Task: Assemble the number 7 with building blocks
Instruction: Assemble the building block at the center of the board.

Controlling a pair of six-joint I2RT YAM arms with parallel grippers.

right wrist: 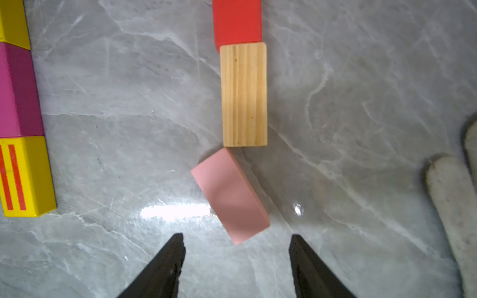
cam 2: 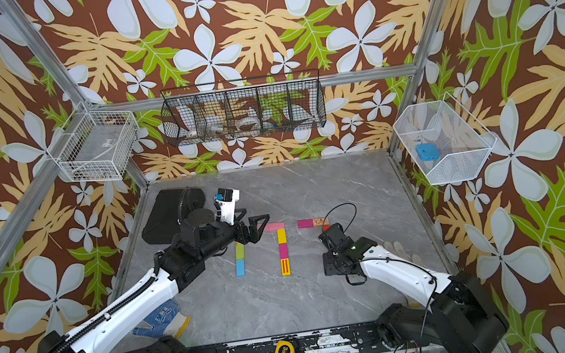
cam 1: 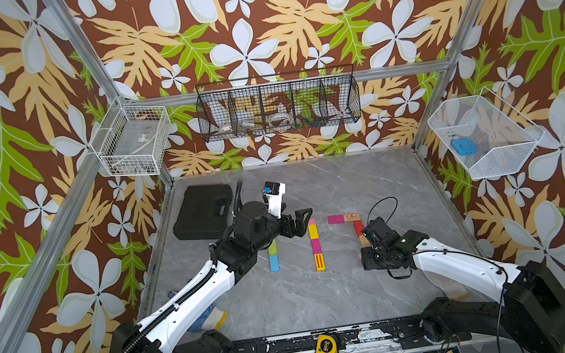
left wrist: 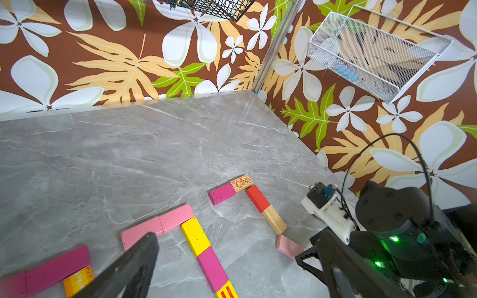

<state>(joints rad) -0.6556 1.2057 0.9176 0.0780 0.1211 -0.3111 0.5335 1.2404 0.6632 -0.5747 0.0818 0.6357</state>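
Observation:
The light pink block is sitting at a slant off the plain wooden block's end (right wrist: 241,143), so next my right gripper takes hold of the light pink block (right wrist: 231,195) and turns it in line.
Three figures of building blocks lie on the grey table (cam 1: 368,180). The right one is a magenta block (cam 1: 335,219) and a printed wooden block (cam 1: 352,216) across the top, with a red block (right wrist: 236,22) and a plain wooden block (right wrist: 244,94) running down. A light pink block (right wrist: 229,196) lies askew, one corner at the wooden block's end. My right gripper (right wrist: 236,236) stands open just short of it, touching nothing. The middle figure has pink blocks (left wrist: 157,225) on top and a yellow block (left wrist: 195,236), a magenta one and a striped yellow one below. My left gripper (left wrist: 227,247) hovers open above it.
A green block (cam 1: 272,248) and a blue block (cam 1: 274,263) lie under my left arm. A black case (cam 1: 201,211) sits at the back left. A blue-and-white glove (cam 2: 160,320) lies at the front left, a white glove (right wrist: 451,196) beside my right gripper. A yellow tape measure (cam 1: 325,346) rests on the front rail.

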